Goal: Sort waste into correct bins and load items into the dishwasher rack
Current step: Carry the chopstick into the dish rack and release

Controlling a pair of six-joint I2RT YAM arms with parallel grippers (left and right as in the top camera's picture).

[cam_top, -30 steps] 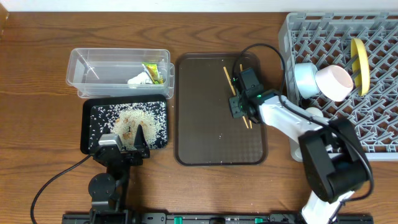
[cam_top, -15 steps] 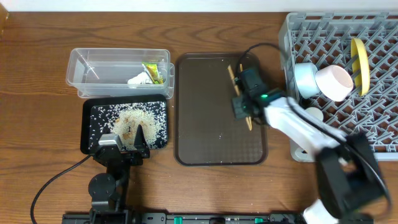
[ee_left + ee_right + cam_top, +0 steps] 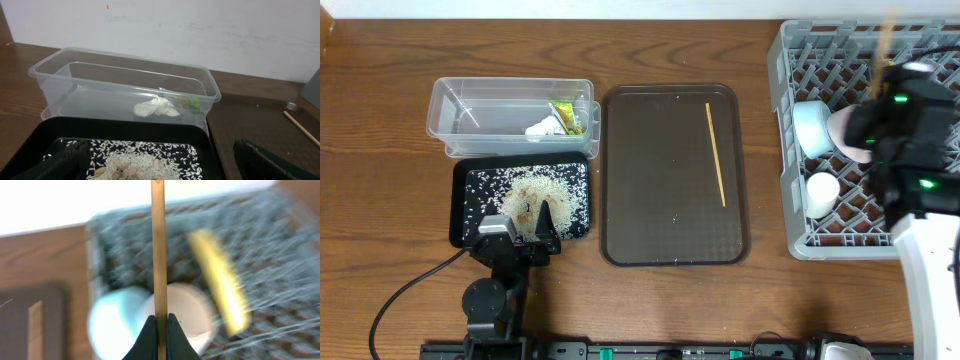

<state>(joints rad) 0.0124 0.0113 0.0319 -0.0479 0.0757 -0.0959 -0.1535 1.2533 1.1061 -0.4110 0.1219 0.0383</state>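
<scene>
Open rack slots beyond the yellow plate [image 3: 220, 280] are in sight, so my right gripper should carry on moving the chopstick past the plate and let go of it in those slots [image 3: 272, 297].
My right gripper [image 3: 160, 321] is shut on a wooden chopstick [image 3: 159, 245] that points upward above the grey dishwasher rack [image 3: 920, 215]. Below it lie the light-blue bowl [image 3: 112, 322], the white bowl [image 3: 187, 307] and the standing yellow plate [image 3: 217, 282], all blurred. The second chopstick [image 3: 716, 155] lies on the brown serving tray [image 3: 660, 200]. My left gripper [image 3: 160, 167] stands open low over the black tray [image 3: 465, 190] of rice grains [image 3: 535, 195]. The clear tub [image 3: 470, 115] holds the yellow-green wrapper [image 3: 565, 117] and the white scrap [image 3: 542, 128].
A small white cup [image 3: 820, 190] sits in the rack's front left corner. The right arm's white body [image 3: 930, 260] hangs over the rack's front edge. Bare wood table [image 3: 380, 150] surrounds the tub and trays.
The right gripper closed on one chopstick on the brown tray, lifted it and swung right over the rack. One chopstick stays on the tray. The left arm has not moved.
</scene>
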